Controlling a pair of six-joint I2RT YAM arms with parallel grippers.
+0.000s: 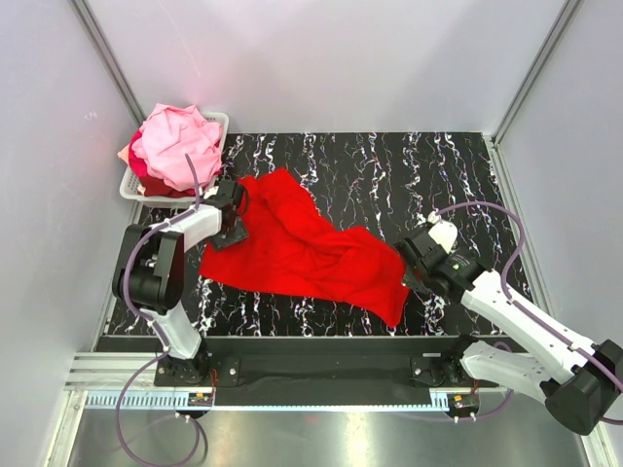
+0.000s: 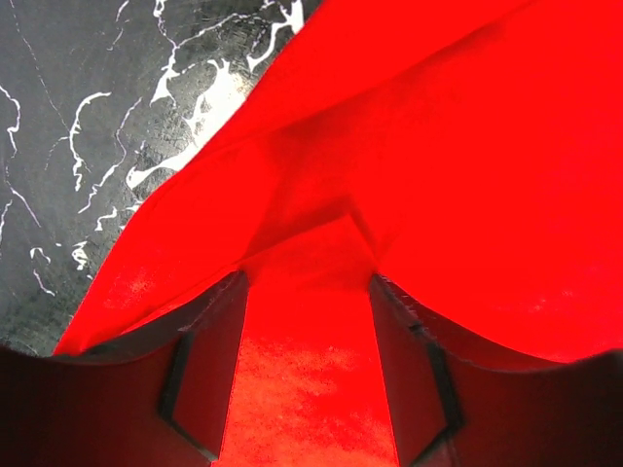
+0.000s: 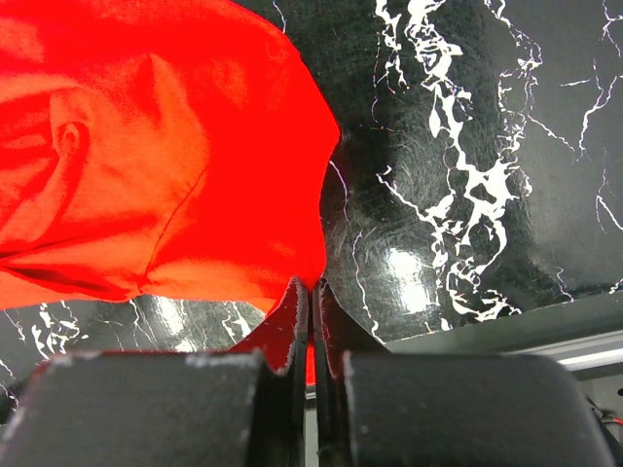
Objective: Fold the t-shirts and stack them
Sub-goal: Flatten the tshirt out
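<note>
The open fingers of my left gripper are on both sides of a crease inside the red t-shirt's edge, so my left gripper should move toward that edge and pinch the cloth there.
A bright red t-shirt lies rumpled and spread slantwise across the black marbled table. My left gripper is at its left edge. In the left wrist view its jaws stand well apart, and the red t-shirt fills the gap at my left gripper and lies beneath both fingers. My right gripper is at the shirt's right edge. In the right wrist view my right gripper is shut, pinching the hem of the red t-shirt. More t-shirts, pink and peach, are heaped in the basket.
The white slotted basket stands at the table's back left corner, just behind my left arm. White walls enclose the table on three sides. A black rail with both arm bases runs along the near edge.
</note>
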